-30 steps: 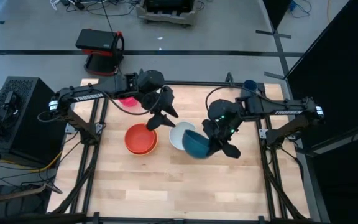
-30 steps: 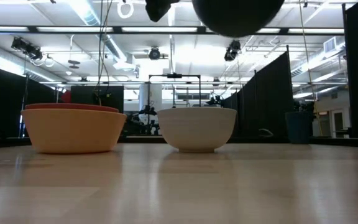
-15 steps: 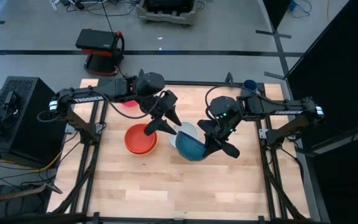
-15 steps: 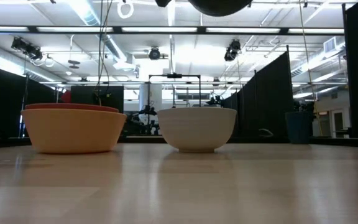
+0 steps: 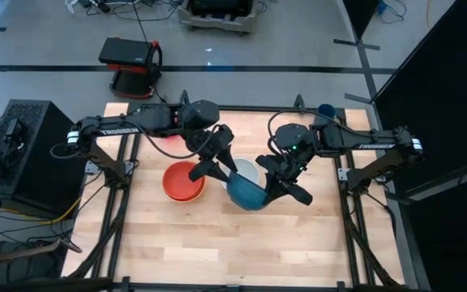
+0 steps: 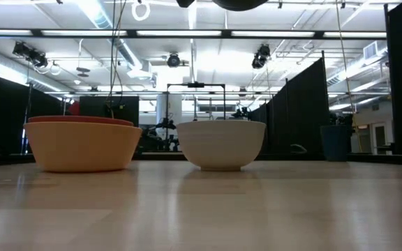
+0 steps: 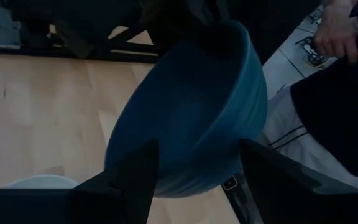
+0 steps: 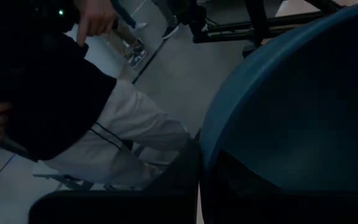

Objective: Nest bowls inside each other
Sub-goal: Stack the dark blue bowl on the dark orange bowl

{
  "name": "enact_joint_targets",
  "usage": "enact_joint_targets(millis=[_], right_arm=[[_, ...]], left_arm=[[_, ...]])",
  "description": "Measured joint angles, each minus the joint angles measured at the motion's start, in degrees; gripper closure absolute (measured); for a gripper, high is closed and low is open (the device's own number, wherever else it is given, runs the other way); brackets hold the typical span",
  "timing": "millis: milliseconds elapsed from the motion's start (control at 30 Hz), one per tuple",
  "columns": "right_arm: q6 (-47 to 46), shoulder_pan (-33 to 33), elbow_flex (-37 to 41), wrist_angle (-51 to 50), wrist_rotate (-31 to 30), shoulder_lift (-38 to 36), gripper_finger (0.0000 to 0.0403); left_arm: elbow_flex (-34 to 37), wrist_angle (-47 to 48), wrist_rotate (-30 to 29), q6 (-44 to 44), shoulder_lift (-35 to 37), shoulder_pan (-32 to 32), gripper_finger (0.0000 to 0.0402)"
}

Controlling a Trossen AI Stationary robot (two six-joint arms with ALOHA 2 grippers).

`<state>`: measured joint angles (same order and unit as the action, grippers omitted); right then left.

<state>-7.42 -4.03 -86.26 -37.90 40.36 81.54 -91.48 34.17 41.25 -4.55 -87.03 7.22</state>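
The red bowl (image 5: 182,181) is on my left gripper's side, and the teal bowl is in my right gripper. Next, my left gripper takes the teal bowl over first.
The teal-blue bowl (image 5: 246,194) hangs tilted above the table over the near side of the pale white bowl (image 5: 244,169), with my right gripper (image 5: 276,185) shut on it. My left gripper (image 5: 217,170) is open, its fingers either side of the teal bowl's lower wall (image 7: 191,124). The white bowl (image 6: 221,143) rests on its base. To its left the red bowl (image 6: 79,120) sits inside the orange bowl (image 6: 82,146). The pink bowl (image 5: 167,132) shows partly behind the left arm. In the low view only the teal bowl's dark underside (image 6: 239,3) shows. My right gripper pinches the teal bowl's rim (image 8: 209,140), one finger (image 8: 182,180) outside the wall and the other (image 8: 247,183) inside. It comes from the table's right, slanting down. The bowl hangs tilted, clear of the table. My left gripper: I cannot tell whether its fingers (image 7: 143,171) touch the bowl.
A small dark blue cup (image 5: 325,110) stands at the far right corner. A wide stretch of bare wood (image 5: 217,243) lies toward the near edge. Beyond the table a seated person shows in the wrist views, with a hand (image 7: 334,31) and pale trousers (image 8: 129,134).
My right gripper has tipped upward and carried the teal bowl higher and a little toward the table's left, over the white bowl; in the low view the bowl has almost left the top edge. My left gripper has moved toward the teal bowl, turning as it went.
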Motion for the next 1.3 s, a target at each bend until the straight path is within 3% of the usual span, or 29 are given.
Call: enact_joint_targets(millis=[433,633,800,1300], right_arm=[[0.16,1.39,0.0,1.15,0.97,0.01,0.0403],[0.63,1.57,0.02,1.17,0.94,0.04,0.0402],[0.51,1.74,0.02,1.47,0.52,0.04,0.0398],[-2.74,4.58,0.0,7.94,-7.98,0.05,0.0299]], left_arm=[[0.0,-2.65,3.54,-1.7,-1.41,-1.36,0.0259],[-0.02,-4.06,8.55,-1.59,-1.41,-1.38,0.0386],[-0.01,-4.65,8.5,-1.6,-1.44,-1.37,0.0397],[0.17,-1.21,2.14,-2.16,-1.82,-0.71,0.0401]])
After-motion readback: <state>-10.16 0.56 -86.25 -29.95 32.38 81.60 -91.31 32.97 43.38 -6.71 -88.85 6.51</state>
